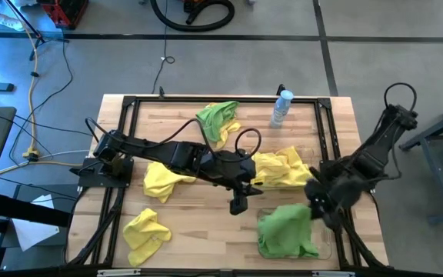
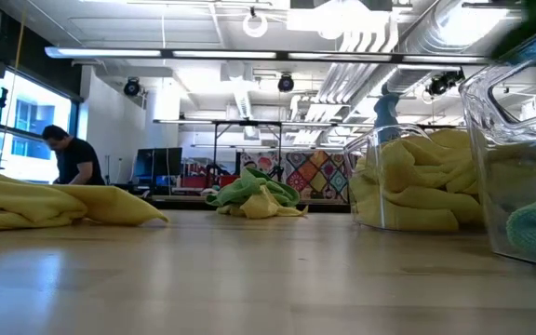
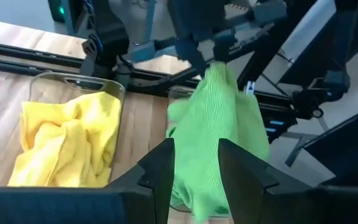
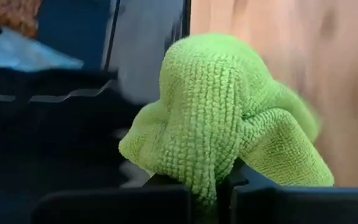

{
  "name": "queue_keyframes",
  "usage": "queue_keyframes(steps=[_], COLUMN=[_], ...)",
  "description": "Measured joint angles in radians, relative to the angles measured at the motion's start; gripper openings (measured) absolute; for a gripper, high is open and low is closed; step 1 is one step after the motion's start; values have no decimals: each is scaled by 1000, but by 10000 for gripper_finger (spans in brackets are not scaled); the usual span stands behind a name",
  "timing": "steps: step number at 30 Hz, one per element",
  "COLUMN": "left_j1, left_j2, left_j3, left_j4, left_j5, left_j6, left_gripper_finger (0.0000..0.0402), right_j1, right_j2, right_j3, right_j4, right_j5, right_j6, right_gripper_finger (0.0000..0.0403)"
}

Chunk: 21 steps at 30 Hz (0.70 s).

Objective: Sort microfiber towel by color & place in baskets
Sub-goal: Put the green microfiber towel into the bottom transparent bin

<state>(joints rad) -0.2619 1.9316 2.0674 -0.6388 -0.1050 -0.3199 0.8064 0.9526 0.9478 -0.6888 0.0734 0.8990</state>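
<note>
Next, I swing my right gripper outward, folding the held end into the basket (image 1: 280, 231), since the green towel spills past the clear basket's rim (image 1: 313, 246) beside the black frame.
My right gripper (image 1: 319, 201) is shut on a bright green towel (image 1: 287, 229) above the clear basket (image 1: 325, 248) near the table's near right corner. Just beyond it, a second clear basket (image 3: 39, 84) holds yellow towels (image 1: 281, 168). My left gripper (image 1: 239, 205) hovers open left of the green towel, touching nothing. Loose yellow towels lie flat at the table's middle left (image 1: 164, 177) and near left (image 1: 144, 235). A green towel (image 1: 215, 115) lies rumpled on a yellow one near the far edge. My right gripper pinches a bunched fold at the green towel's top (image 4: 211, 163) between its two fingers, coming from above and pointing down. The towel hangs below the fingers (image 3: 219, 106), and its lower part spreads in the near right basket (image 1: 283, 240).
A small clear bottle with a blue cap (image 1: 281, 108) stands by the far edge. A black metal frame (image 1: 129, 108) runs around the tabletop. Bare wood shows between the loose towels and the baskets (image 1: 206, 223). A person (image 2: 73, 160) is in the room behind the table.
</note>
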Motion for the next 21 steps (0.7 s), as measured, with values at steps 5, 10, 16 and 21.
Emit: queue_keyframes(steps=[5,10,16,21], left_j1=[0,0,0,0], left_j2=[0,0,1,1], left_j3=[0,0,0,0], left_j4=[-33,-49,-50,-50], left_j5=[8,8,0,-12], left_j6=[-1,-19,-19,-19], left_gripper_finger=[113,113,113,113], right_j1=[130,191,188,175], right_j2=[-19,-16,-16,7], right_j3=[0,0,0,0], right_j4=[-126,-309,-375,-238], right_j5=[-170,-273,-67,47], right_j6=[310,494,451,335], right_gripper_finger=[2,2,3,4])
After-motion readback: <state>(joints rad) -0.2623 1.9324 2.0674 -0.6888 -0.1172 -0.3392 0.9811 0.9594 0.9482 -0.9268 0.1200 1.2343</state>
